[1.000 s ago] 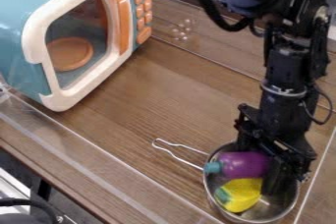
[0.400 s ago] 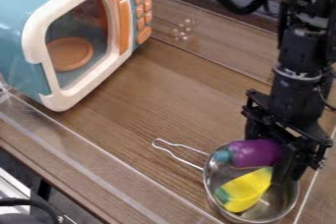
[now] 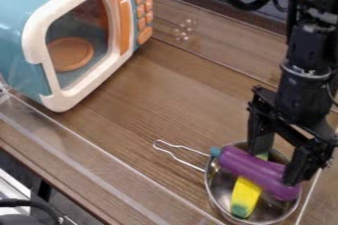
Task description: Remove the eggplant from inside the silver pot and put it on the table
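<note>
My gripper's fingers are too shallow on the purple eggplant (image 3: 255,166), so next I keep my gripper open and reach deeper into the silver pot around the eggplant's thick end (image 3: 280,183).
The purple eggplant (image 3: 254,163) lies tilted across the rim of the silver pot (image 3: 215,184) at the front right of the table (image 3: 158,101). One end of it points towards the pot's wire handle (image 3: 179,151). My gripper (image 3: 288,160) hangs straight down over the pot. Its black fingers (image 3: 263,136) stand apart on either side of the eggplant's right half, open and not squeezing it. A yellow toy (image 3: 247,198) lies in the pot under the eggplant.
A blue-and-white toy microwave (image 3: 73,32) with its door closed stands at the back left. Clear plastic edging (image 3: 79,155) runs along the table's front edge. Bare wood lies between the microwave and the pot.
The gripper held the eggplant just above the pot. Its fingers have now spread, and the eggplant has dropped and tipped over to lie lengthwise across the pot.
</note>
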